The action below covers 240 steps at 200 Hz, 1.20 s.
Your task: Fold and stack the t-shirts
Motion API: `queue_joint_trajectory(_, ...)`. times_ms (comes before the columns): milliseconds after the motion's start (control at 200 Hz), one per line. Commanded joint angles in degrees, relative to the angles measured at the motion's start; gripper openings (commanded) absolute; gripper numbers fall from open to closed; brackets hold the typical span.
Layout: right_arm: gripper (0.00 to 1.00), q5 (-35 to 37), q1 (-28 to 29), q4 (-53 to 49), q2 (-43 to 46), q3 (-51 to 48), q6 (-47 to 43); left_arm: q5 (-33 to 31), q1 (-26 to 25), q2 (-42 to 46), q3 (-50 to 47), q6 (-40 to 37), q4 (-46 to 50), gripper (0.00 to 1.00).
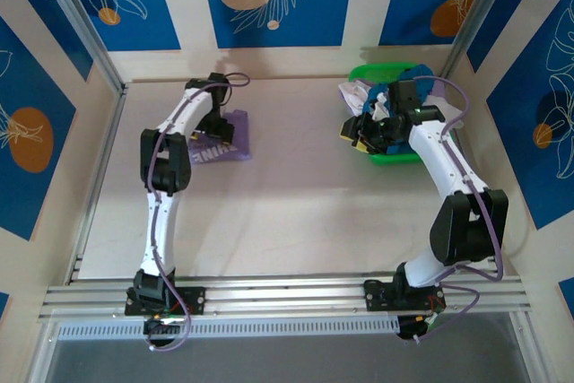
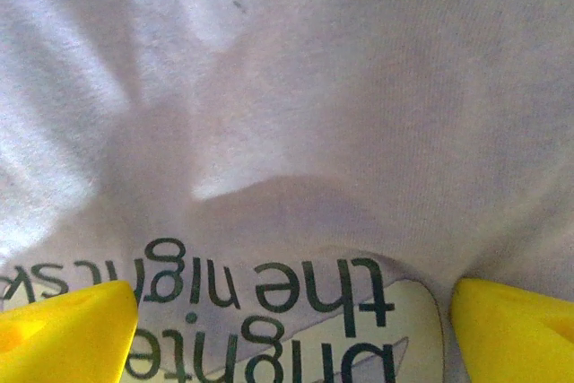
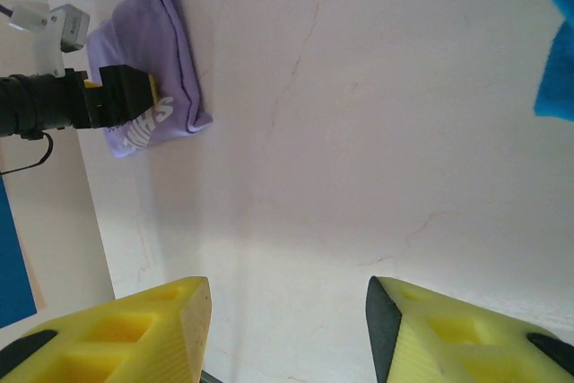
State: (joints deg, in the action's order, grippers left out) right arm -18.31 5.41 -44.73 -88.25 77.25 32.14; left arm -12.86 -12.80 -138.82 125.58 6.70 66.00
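Next, I press on the folded lavender-purple t-shirt (image 1: pixel 239 137) with my left gripper and slide it to the back corner (image 1: pixel 147 110) first, because it lies out toward the folding space.
A folded lavender-purple t-shirt (image 1: pixel 229 143) with white lettering lies at the back left of the table. My left gripper (image 1: pixel 218 123) is right over it. In the left wrist view the lavender cloth (image 2: pixel 341 87) is very close, with a pale printed label (image 2: pixel 421 329) near the bottom, and the yellow fingers (image 2: pixel 63 329) stand wide apart, open, at the two lower corners. My right gripper (image 3: pixel 287 329) is open over bare table with nothing between its fingers. From there I see the lavender shirt (image 3: pixel 157 51) and a teal-blue t-shirt's edge (image 3: pixel 558 51). White (image 1: pixel 357 94) and teal-blue (image 1: pixel 387 92) t-shirts lie in the basket.
A green plastic basket (image 1: pixel 395 158) stands at the back right, with my right wrist (image 1: pixel 381 127) at its left rim. Pale table (image 1: pixel 296 204) stretches between the two arms. Blue-patterned walls close in the back and sides. A metal rail (image 1: pixel 287 298) runs along the near edge.
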Motion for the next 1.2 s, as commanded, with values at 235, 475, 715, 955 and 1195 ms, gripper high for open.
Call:
queue_joint_trajectory(235,0.51,-3.11,-1.15,-1.59,2.16,-1.24,-1.2,8.72,-1.56,5.93,-5.82,6.55,-2.65,0.91)
queue_joint_trajectory(475,0.52,-3.71,-1.58,-1.64,2.03,-0.88,-1.3,6.05,-0.98,5.23,-11.45,5.33,-3.75,0.92)
queue_joint_trajectory(715,0.52,-3.97,-1.53,-1.88,2.03,-0.64,-1.21,3.76,1.78,2.03,-9.34,-0.14,-1.64,0.93)
queue_joint_trajectory(955,0.53,-4.58,-1.21,-2.45,1.94,-0.62,-1.2,2.97,7.64,-2.11,-2.47,-4.82,0.85,0.93)
queue_joint_trajectory(1195,0.54,-4.85,0.15,-4.08,-0.21,0.94,-2.47,0.88,11.55,-7.48,9.07,-12.43,3.13,0.95)
